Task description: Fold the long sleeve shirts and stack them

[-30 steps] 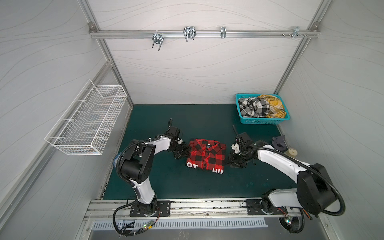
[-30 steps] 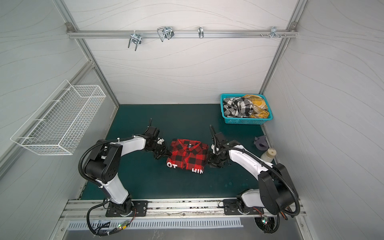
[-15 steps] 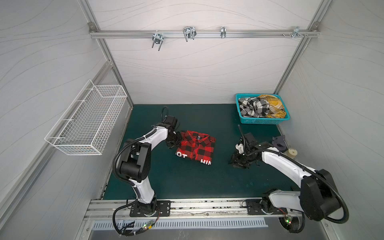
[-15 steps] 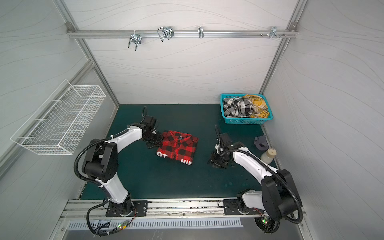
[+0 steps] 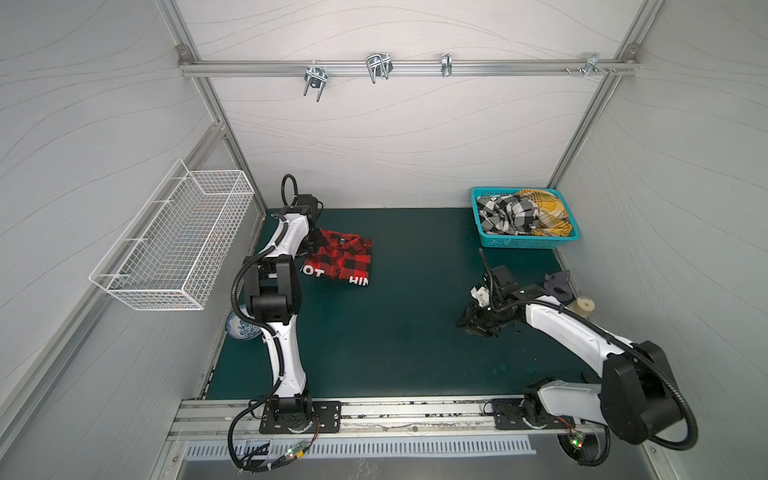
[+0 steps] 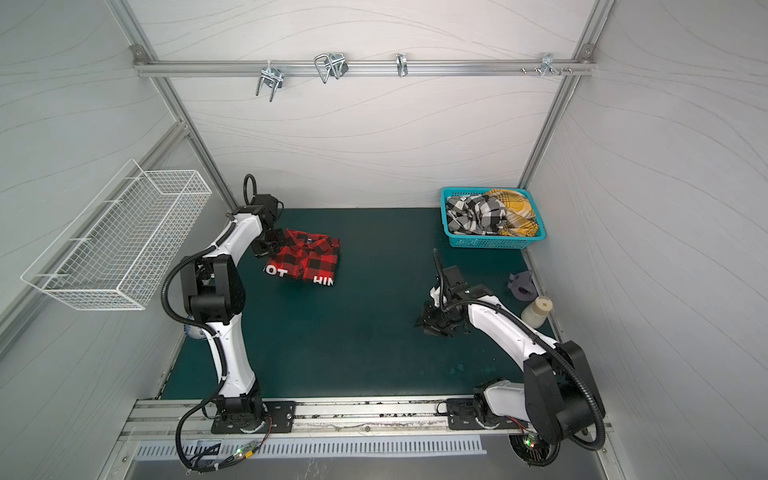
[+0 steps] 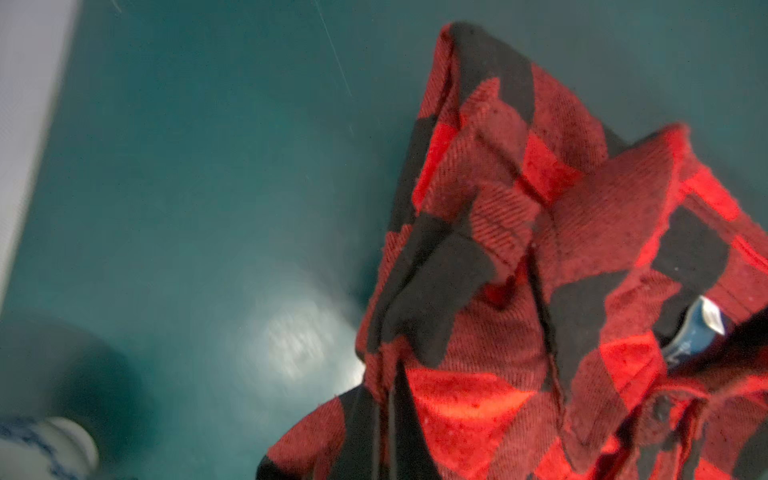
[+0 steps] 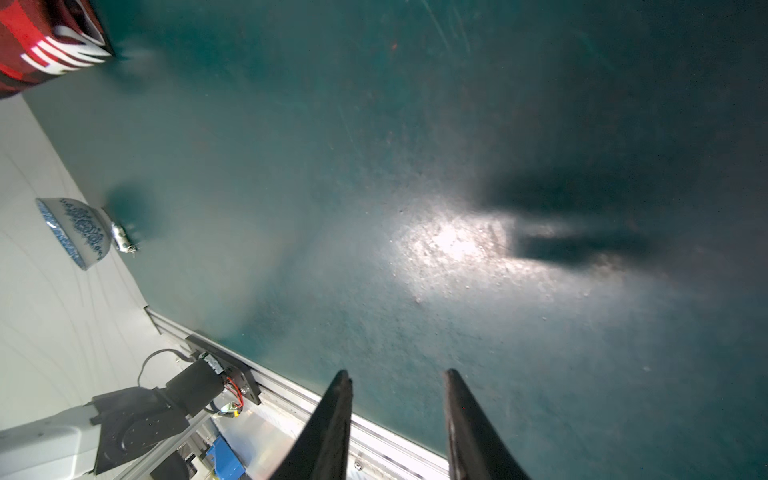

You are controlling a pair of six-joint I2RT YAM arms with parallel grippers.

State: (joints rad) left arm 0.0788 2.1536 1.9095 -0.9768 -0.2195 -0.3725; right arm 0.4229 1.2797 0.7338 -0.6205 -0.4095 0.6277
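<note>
I should keep pulling until the shirt lies at the open spot at the mat's far corner (image 5: pixel 269 227), as the folded shirt (image 5: pixel 345 257) stays flat in my left gripper.
A folded red-and-black long sleeve shirt (image 5: pixel 338 259) (image 6: pixel 305 259) with white letters lies on the green mat at the back left. My left gripper (image 5: pixel 309 245) (image 6: pixel 270 245) is shut on its left edge. In the left wrist view the red check cloth (image 7: pixel 540 270) bunches up around the closed left gripper (image 7: pixel 392 399). My right gripper (image 5: pixel 473 322) (image 6: pixel 430 322) hovers low over bare mat on the right. It is open and holds nothing, as the right wrist view shows (image 8: pixel 399 382). A black-and-white shirt (image 5: pixel 507 214) and a mustard one (image 5: pixel 544 208) lie crumpled in the teal basket (image 5: pixel 519 242).
A white wire basket (image 5: pixel 174 245) hangs on the left wall. A blue-and-white bowl (image 5: pixel 241 328) (image 8: pixel 77 230) sits at the mat's left edge behind the left arm. A dark grey scrap (image 5: pixel 559 284) and a cream bottle (image 5: pixel 584 307) lie by the right wall. A metal rail (image 5: pixel 415 415) runs along the front.
The left gripper has dragged the red shirt toward the back left. The right gripper has stayed in about the same place as the shirt's right edge moved away from it.
</note>
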